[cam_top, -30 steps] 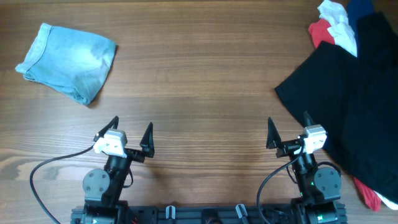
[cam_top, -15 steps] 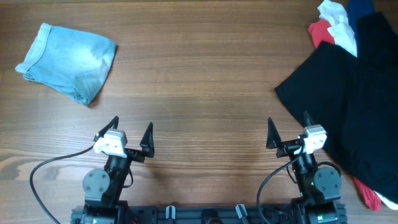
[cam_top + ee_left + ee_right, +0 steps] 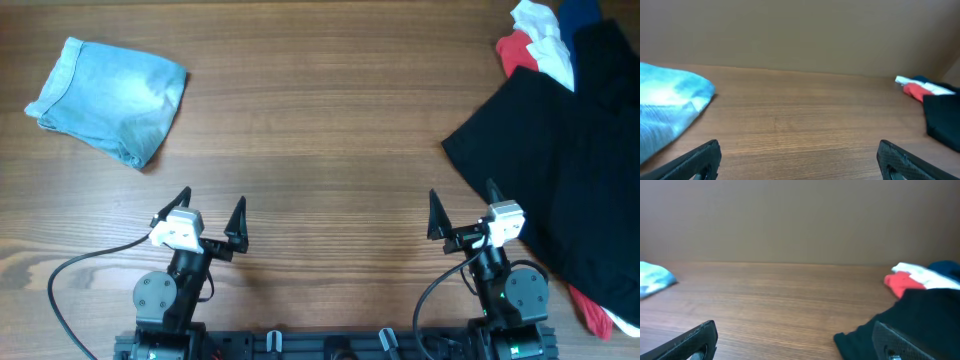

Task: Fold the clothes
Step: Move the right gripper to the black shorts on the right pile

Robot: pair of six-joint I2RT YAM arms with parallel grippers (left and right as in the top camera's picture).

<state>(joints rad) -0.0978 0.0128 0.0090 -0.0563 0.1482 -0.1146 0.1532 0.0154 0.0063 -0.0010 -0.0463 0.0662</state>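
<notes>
Next, my right gripper pulls the black shorts (image 3: 562,165) by their corner (image 3: 451,147) toward the middle before folding, because the shorts lie at the table's side, far from my left gripper.
The clothes are black shorts (image 3: 565,170) spread over the table's right side, one corner reaching toward the middle; they also show in the right wrist view (image 3: 920,315) and in the left wrist view (image 3: 942,117). My right gripper (image 3: 462,210) rests at the front edge, open, its right finger (image 3: 900,342) over the black fabric's near edge. My left gripper (image 3: 210,208) sits open at the front left with bare wood between its fingers (image 3: 700,160). Neither holds anything.
Folded light-blue denim shorts (image 3: 110,98) lie at the back left. A pile of red (image 3: 520,52), white (image 3: 540,30) and dark blue (image 3: 580,12) garments lies at the back right behind the black shorts. More red cloth (image 3: 597,318) peeks out at the front right.
</notes>
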